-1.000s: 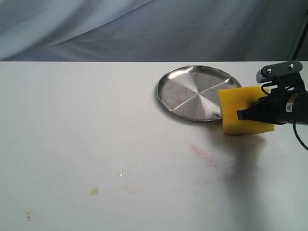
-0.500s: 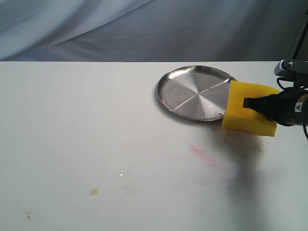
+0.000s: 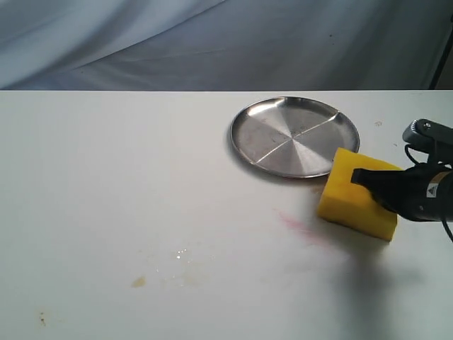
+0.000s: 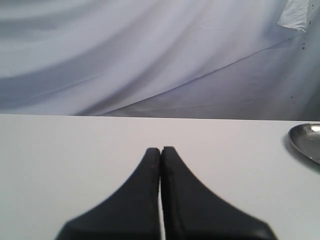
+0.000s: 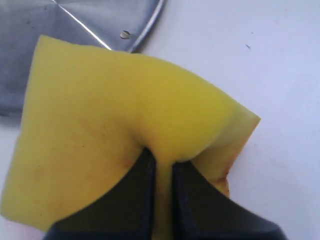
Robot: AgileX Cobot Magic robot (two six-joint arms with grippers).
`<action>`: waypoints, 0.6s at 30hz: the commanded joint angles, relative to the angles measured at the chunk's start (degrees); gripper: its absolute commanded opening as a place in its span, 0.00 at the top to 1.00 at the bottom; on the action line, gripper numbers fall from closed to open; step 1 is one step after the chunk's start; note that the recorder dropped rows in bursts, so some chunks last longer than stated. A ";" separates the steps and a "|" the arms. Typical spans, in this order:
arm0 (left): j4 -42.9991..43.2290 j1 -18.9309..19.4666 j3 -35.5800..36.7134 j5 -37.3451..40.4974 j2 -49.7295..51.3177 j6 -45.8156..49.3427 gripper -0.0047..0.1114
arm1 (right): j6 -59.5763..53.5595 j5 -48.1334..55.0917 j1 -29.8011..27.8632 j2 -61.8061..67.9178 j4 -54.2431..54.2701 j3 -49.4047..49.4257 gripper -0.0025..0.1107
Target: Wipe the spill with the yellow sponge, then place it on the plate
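A pink smear [image 3: 304, 228] is still there next to the yellow sponge, so next my right gripper wipes the sponge back over it toward the wet glints [image 3: 182, 255] before moving to the plate.
The yellow sponge [image 3: 354, 195] is pinched at its right side by my right gripper [image 3: 362, 177], which is shut on it; in the right wrist view the foam [image 5: 110, 110] bulges around the black fingers [image 5: 137, 185]. It sits tilted just in front of the silver plate [image 3: 283, 127], whose rim [image 5: 150, 22] shows beyond it. Of the spill, a faint pink smear [image 3: 301, 228] lies just left of the sponge, with wet glints [image 3: 182, 253] and a tan droplet [image 3: 138, 282] farther left. My left gripper [image 4: 160, 150] is shut and holds nothing, over bare table.
The white table [image 3: 106, 177] runs back to a grey cloth backdrop [image 3: 212, 42]. A small brown speck [image 3: 42, 319] marks the front left. The plate's edge [image 4: 306, 141] shows at the side of the left wrist view.
The right gripper has carried the sponge from over the plate's right rim toward the table's front, down beside the pink smear. The left gripper shows no earlier frame.
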 commanded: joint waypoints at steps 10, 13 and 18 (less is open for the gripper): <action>0.04 -0.05 0.25 -0.23 -0.09 -0.15 0.95 | 4.68 -0.13 -0.77 0.05 4.79 3.62 0.98; 0.04 -0.05 0.25 -0.23 -0.09 -0.15 0.95 | 4.68 -0.84 2.82 0.15 8.72 3.62 0.98; 0.04 -0.05 0.25 -0.23 -0.09 -0.03 0.95 | 4.68 -1.57 8.72 0.84 12.95 2.13 0.98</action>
